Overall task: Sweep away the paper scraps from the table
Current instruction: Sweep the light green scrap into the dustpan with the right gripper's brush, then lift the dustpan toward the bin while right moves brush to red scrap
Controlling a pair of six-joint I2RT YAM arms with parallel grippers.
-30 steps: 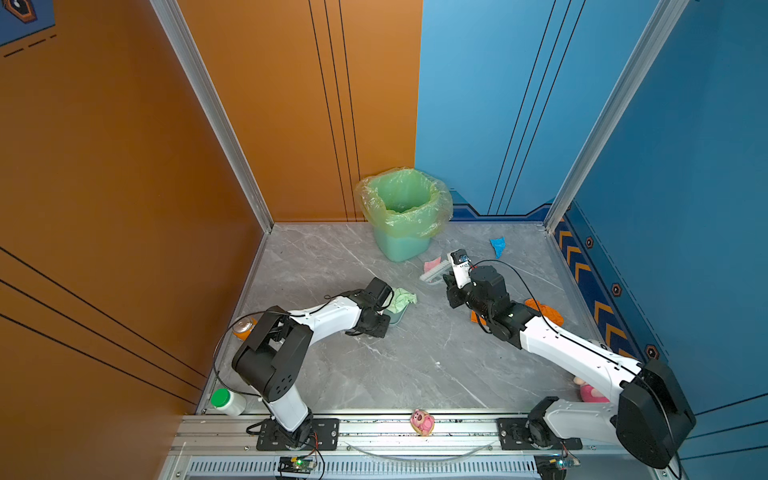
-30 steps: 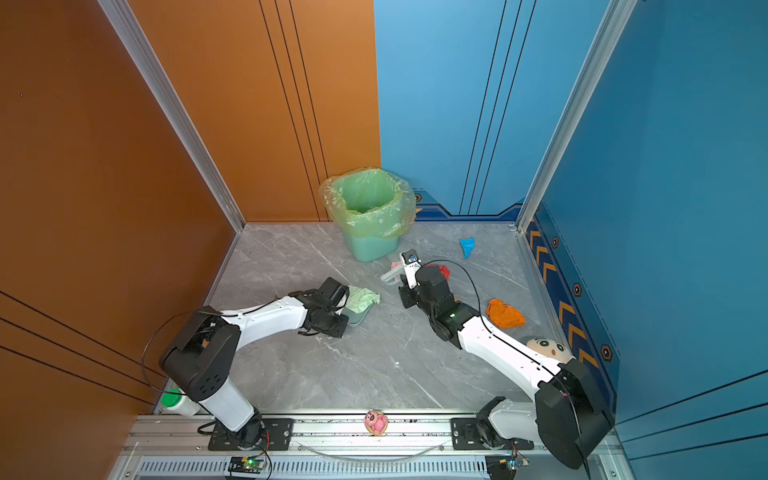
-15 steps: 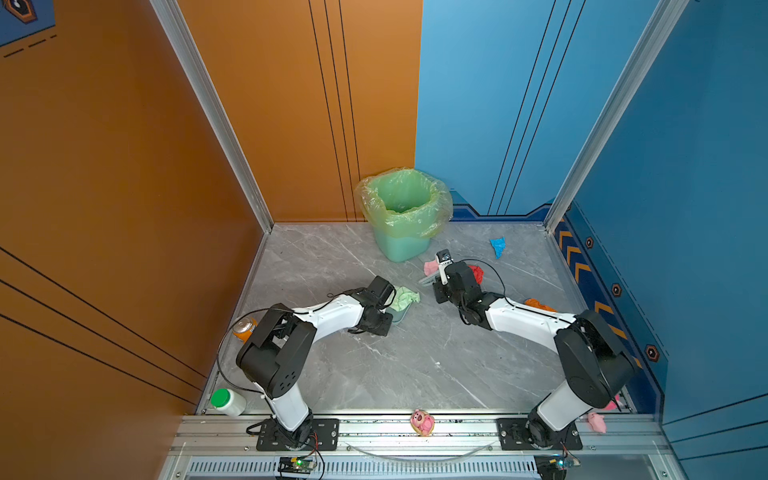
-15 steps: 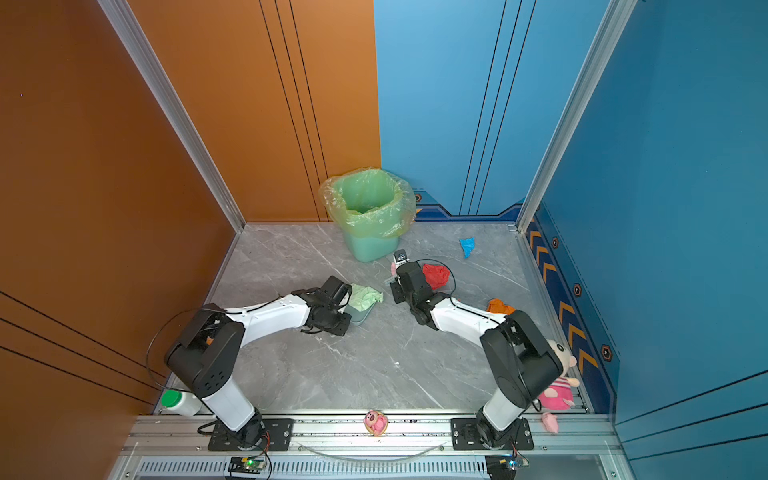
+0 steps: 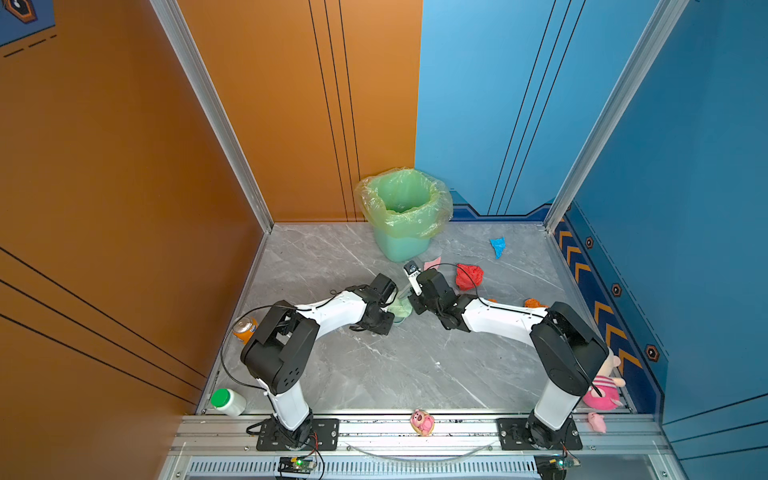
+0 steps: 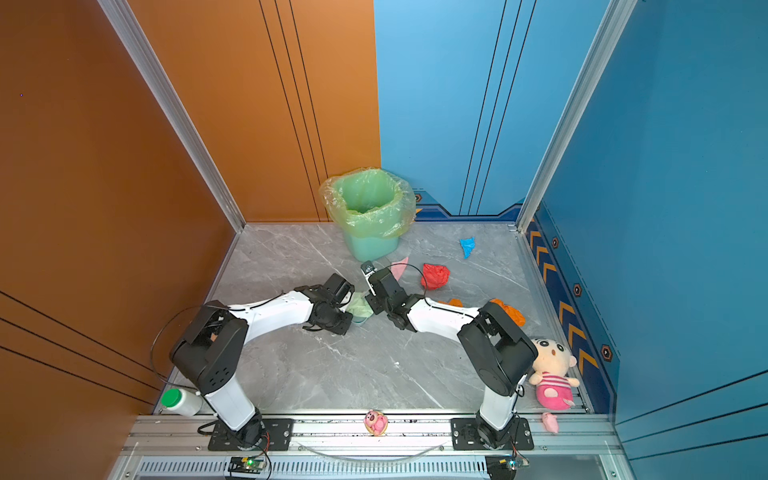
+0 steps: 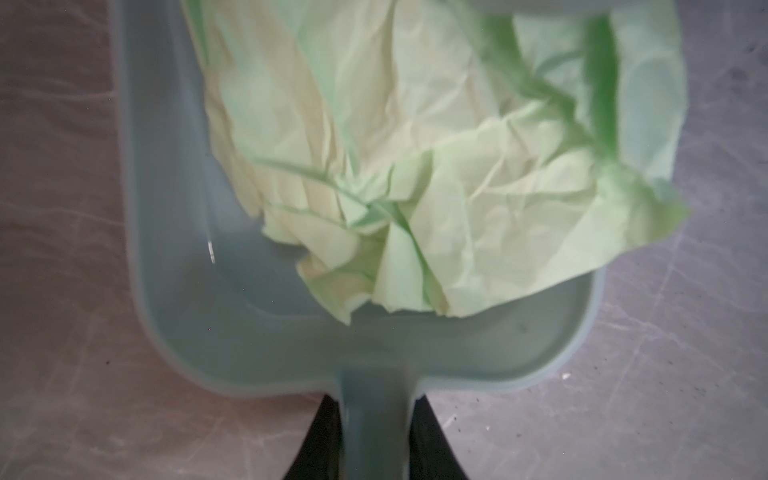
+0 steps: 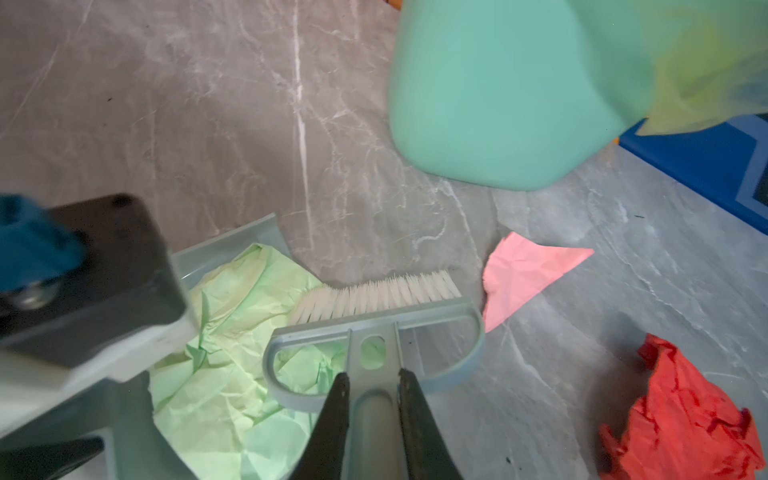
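I should move the brush back with my right gripper and tip the scrap into the bin (image 6: 368, 194) with my left gripper, because the green scrap (image 6: 359, 306) fills the dustpan.
My left gripper (image 7: 374, 401) is shut on the handle of a pale blue dustpan (image 7: 232, 332) that lies flat on the table (image 5: 415, 365). A crumpled light green paper scrap (image 7: 436, 174) lies in the pan. My right gripper (image 8: 375, 374) is shut on the handle of a small brush (image 8: 374, 299), whose white bristles stand at the pan's lip, against the green scrap (image 8: 232, 332). A pink scrap (image 8: 528, 274) lies just past the brush. Farther right lies a red scrap (image 5: 469, 276). A blue scrap (image 5: 497, 246) lies near the back and an orange scrap (image 6: 509, 311) by the right arm.
A green bin (image 5: 405, 212) with a plastic liner stands at the back, close behind the brush. An orange can (image 5: 245, 328) and a white bottle (image 5: 227, 401) sit at the left edge. A plush doll (image 6: 552, 374) lies at the right and a small pink toy (image 5: 423, 422) on the front rail.
My right arm has swung left with the brush, from beside the pink scrap to the dustpan's lip, uncovering the red scrap. The left arm and dustpan have stayed put.
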